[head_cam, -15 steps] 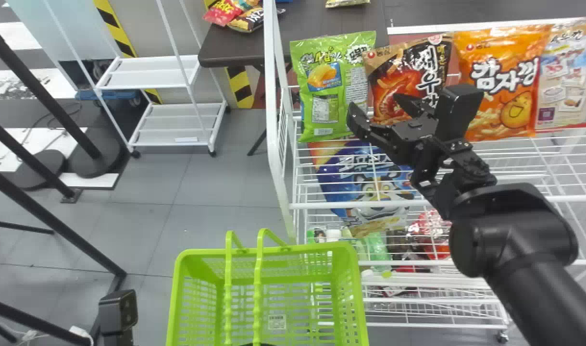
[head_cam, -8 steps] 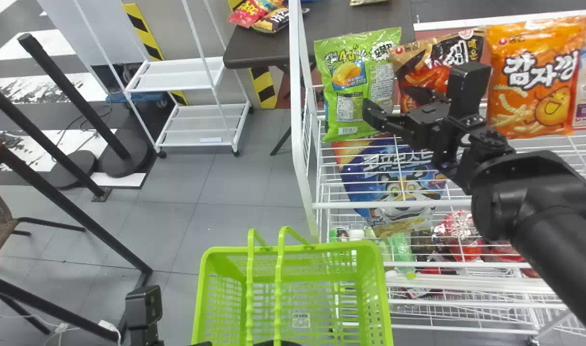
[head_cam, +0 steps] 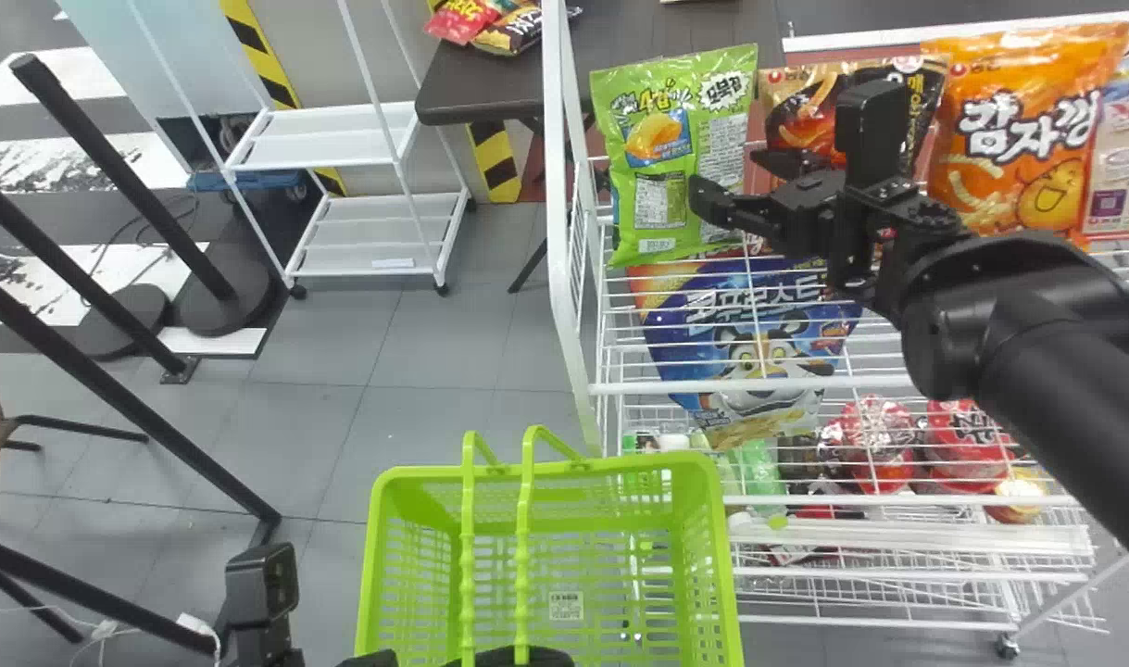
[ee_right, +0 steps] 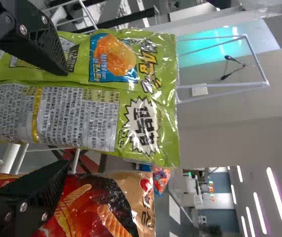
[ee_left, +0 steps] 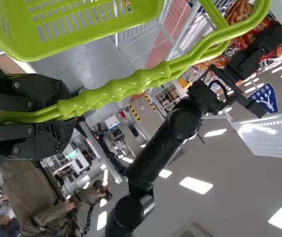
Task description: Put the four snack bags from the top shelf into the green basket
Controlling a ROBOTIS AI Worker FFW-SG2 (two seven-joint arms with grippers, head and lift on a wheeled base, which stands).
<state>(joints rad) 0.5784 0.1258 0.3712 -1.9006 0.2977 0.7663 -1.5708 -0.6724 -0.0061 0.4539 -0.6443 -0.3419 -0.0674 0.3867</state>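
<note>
My gripper will lift the orange bag [head_cam: 1022, 128], and the bag's middle will squeeze in while its top stays spread, because the bag stands upright with a plump, shiny front [head_cam: 1007, 178].
In the head view my right gripper [head_cam: 738, 181] stands open at the right edge of the green snack bag [head_cam: 657, 199], on the top shelf. The dark brown bag [head_cam: 796, 102], orange bag [head_cam: 1050, 130] and pale bag [head_cam: 1124, 153] stand to its right. In the right wrist view the open right gripper [ee_right: 59, 118] has one finger over the green bag [ee_right: 76, 116] and the other before the brown bag [ee_right: 96, 202]. At the bottom my left gripper [head_cam: 508, 656] is at the green basket [head_cam: 708, 556]; the left wrist view has this gripper [ee_left: 61, 117] shut on the basket handles [ee_left: 126, 91].
The white wire rack [head_cam: 573, 306] has a front post just left of the green bag. A blue snack bag [head_cam: 749, 347] and red packs [head_cam: 962, 445] sit on lower levels. Behind is a dark table [head_cam: 490, 88]; black posts [head_cam: 129, 398] stand at left.
My right gripper has moved left relative to the bags and slightly upward, its fingertips now overlapping the green bag's right side. The whole head view shifted sideways. The basket stays near my left arm.
</note>
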